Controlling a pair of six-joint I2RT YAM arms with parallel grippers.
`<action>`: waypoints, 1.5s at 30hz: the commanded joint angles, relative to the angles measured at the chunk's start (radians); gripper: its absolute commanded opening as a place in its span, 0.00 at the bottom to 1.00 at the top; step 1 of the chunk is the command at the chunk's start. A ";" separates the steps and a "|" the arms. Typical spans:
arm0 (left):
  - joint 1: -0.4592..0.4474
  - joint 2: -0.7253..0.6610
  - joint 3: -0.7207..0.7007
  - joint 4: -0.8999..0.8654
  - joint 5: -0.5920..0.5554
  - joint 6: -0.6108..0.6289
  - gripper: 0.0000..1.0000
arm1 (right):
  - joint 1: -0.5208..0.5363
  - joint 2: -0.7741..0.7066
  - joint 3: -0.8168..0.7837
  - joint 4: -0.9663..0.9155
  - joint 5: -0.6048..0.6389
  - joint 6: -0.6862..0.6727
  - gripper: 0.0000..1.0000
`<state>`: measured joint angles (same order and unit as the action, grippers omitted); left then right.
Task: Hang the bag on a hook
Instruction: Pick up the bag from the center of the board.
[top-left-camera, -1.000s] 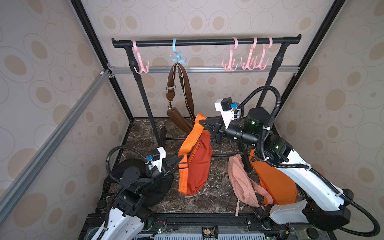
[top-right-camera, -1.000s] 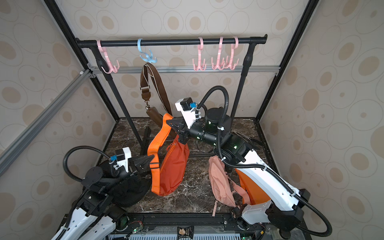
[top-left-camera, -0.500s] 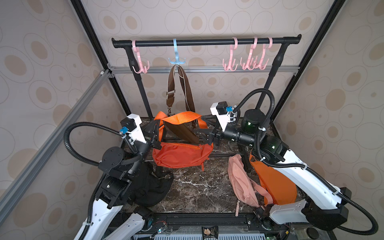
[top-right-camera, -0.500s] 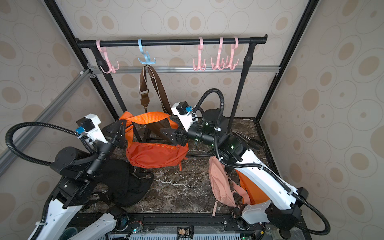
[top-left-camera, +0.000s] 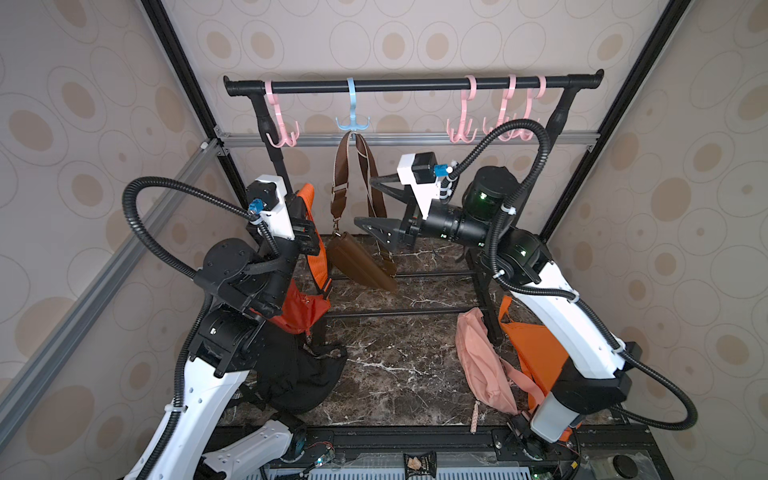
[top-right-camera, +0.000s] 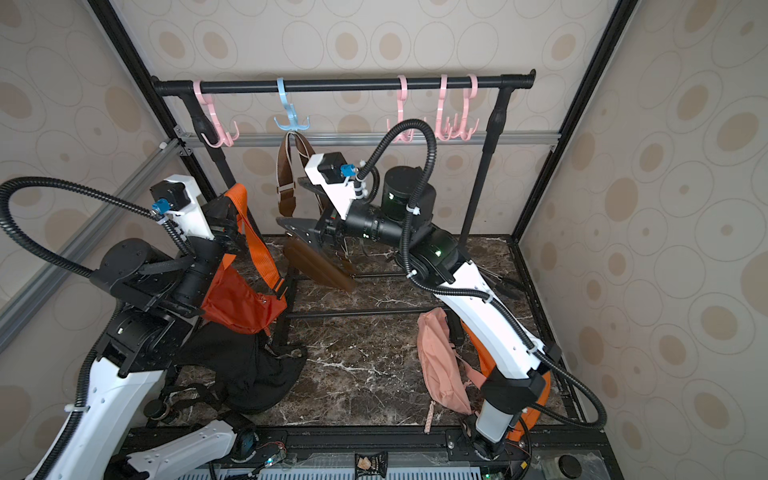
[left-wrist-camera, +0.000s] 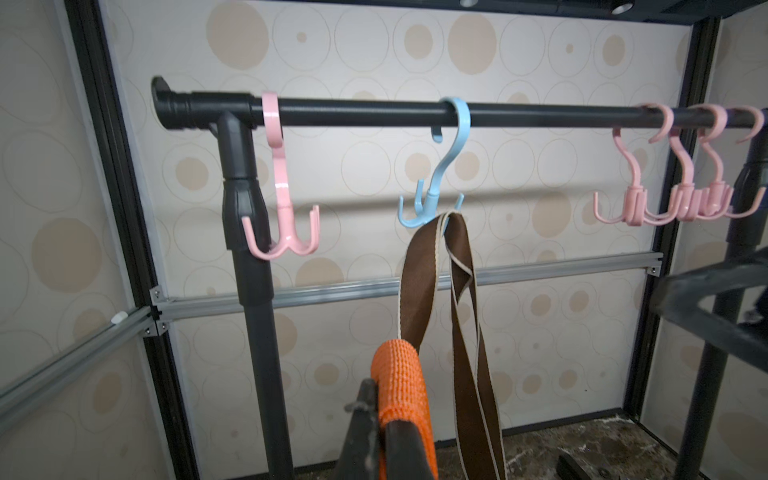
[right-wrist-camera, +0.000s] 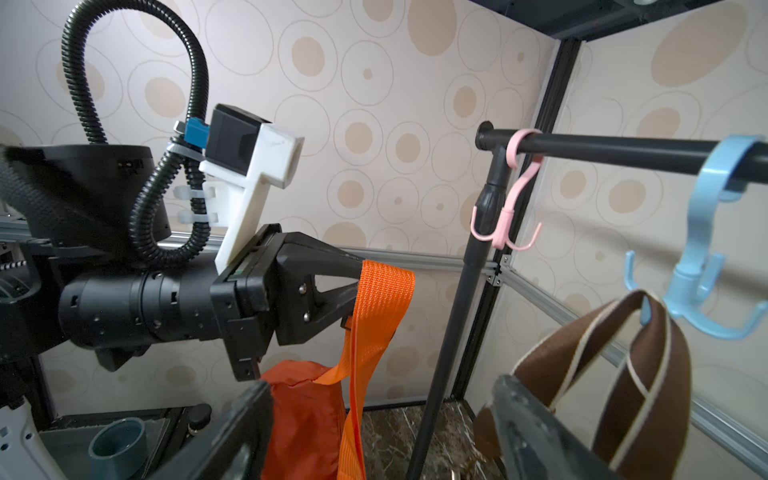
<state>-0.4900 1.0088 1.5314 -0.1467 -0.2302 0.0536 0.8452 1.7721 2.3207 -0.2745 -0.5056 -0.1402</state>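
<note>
Next, my right gripper grabs the strap (top-right-camera: 263, 256) above its buckle and opens up the strap's loop before hanging it, because the orange strap folded narrow (right-wrist-camera: 384, 297) lies over my left gripper.
An orange bag (top-left-camera: 299, 307) hangs by its orange strap (left-wrist-camera: 401, 382) from my left gripper (left-wrist-camera: 380, 395), which is shut on the strap's top fold. The bag hangs in front of the rack's left post, lower than a pink hook (top-left-camera: 282, 129) on the black rail (top-left-camera: 415, 85). In both top views my left gripper (top-right-camera: 230, 199) is raised at the left. My right gripper (top-left-camera: 368, 203) is open and holds nothing. It sits beside a brown bag (top-left-camera: 359, 262) that hangs from the blue hook (top-left-camera: 352, 120). The right wrist view shows the strap (right-wrist-camera: 382, 299) draped over the left fingertips.
Three more pink hooks (top-left-camera: 461, 129) hang toward the rail's right end. On the marble floor lie a black bag (top-left-camera: 299, 374), a pink bag (top-left-camera: 482, 365) and another orange bag (top-left-camera: 532, 353). The rack's lower crossbars (top-left-camera: 395, 311) span the floor.
My right gripper has opened, let go of the orange bag's strap and risen a little to the left. The left arm has risen and the bag now hangs from it alone.
</note>
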 joint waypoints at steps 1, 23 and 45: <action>-0.004 0.012 0.106 -0.018 0.013 0.074 0.00 | 0.005 0.131 0.155 -0.095 -0.087 -0.038 0.86; -0.004 0.063 0.170 -0.026 -0.084 0.185 0.00 | 0.019 0.241 0.214 0.031 0.008 -0.169 0.82; -0.005 0.180 0.396 -0.117 -0.083 0.167 0.00 | 0.014 0.402 0.352 0.089 0.094 -0.261 0.91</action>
<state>-0.4904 1.2034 1.8668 -0.2501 -0.3779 0.2325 0.8631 2.1189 2.6740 -0.2493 -0.4614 -0.3618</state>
